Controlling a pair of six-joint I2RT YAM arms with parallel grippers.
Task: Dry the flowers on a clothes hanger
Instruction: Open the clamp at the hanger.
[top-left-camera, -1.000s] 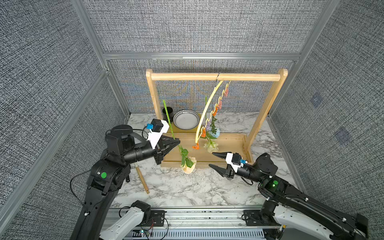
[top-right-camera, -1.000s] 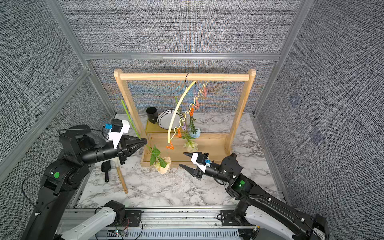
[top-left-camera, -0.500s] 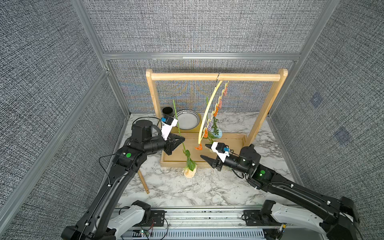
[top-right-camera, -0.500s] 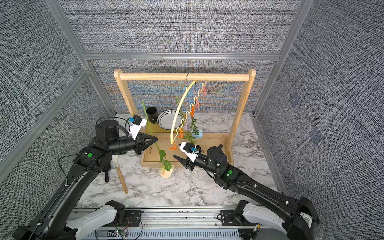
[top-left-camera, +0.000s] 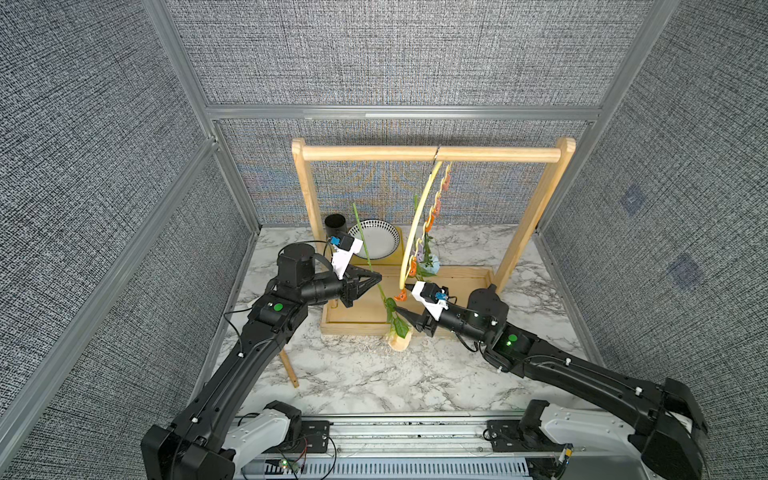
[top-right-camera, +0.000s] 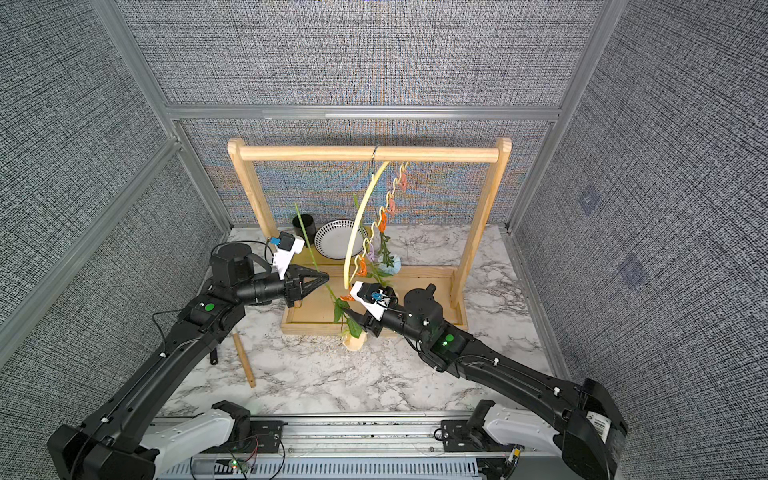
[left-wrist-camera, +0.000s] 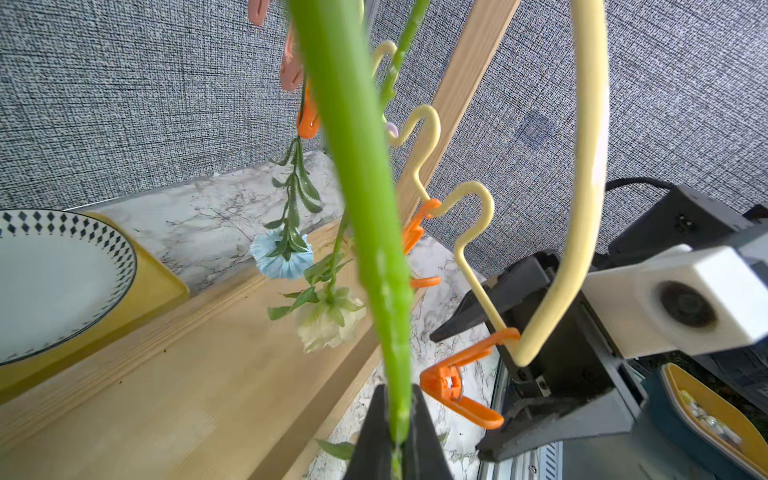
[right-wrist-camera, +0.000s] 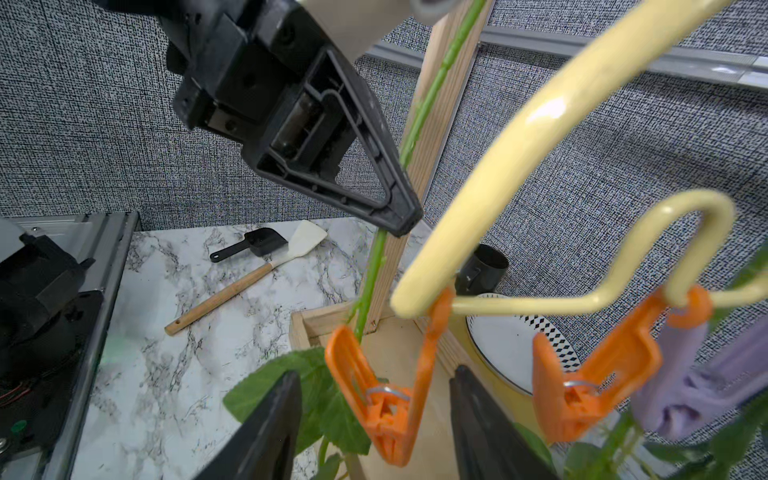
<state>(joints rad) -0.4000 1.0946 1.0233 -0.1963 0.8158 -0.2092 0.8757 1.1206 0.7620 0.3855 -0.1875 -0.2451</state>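
The flower's stem stands next to the end orange clip's shut jaws (right-wrist-camera: 395, 449), so my right gripper needs to pinch the clip's upper arms (right-wrist-camera: 432, 340) before my left gripper brings the stem in.
My left gripper (top-left-camera: 379, 277) (left-wrist-camera: 398, 390) is shut on the long green stem of a flower (top-left-camera: 368, 253) (left-wrist-camera: 361, 199). Its leaves and peach head (top-left-camera: 400, 341) hang down just above the marble. The pale yellow clothes hanger (top-left-camera: 417, 224) (top-right-camera: 361, 224) hangs by its hook from the rack's bar. A light blue flower (left-wrist-camera: 282, 259) and a cream flower (left-wrist-camera: 328, 320) hang from its clips. My right gripper (top-left-camera: 402, 312) (right-wrist-camera: 376, 376) is open, one jaw on each side of the end orange clip (right-wrist-camera: 386, 411) (left-wrist-camera: 449, 382). The held stem stands just beside that clip.
The wooden rack (top-left-camera: 428, 154) stands on a wooden tray base (top-left-camera: 357, 328). A patterned plate (top-left-camera: 374, 244) and a black cup (top-left-camera: 336, 224) sit behind on the left. A wooden-handled spatula (right-wrist-camera: 232, 291) and a black scoop (right-wrist-camera: 253, 245) lie on the marble to the left.
Both arms have moved in toward the hanger. The left carried the stem right, up to the end orange clip. The right gripper moved left and back to that clip and opened slightly wider.
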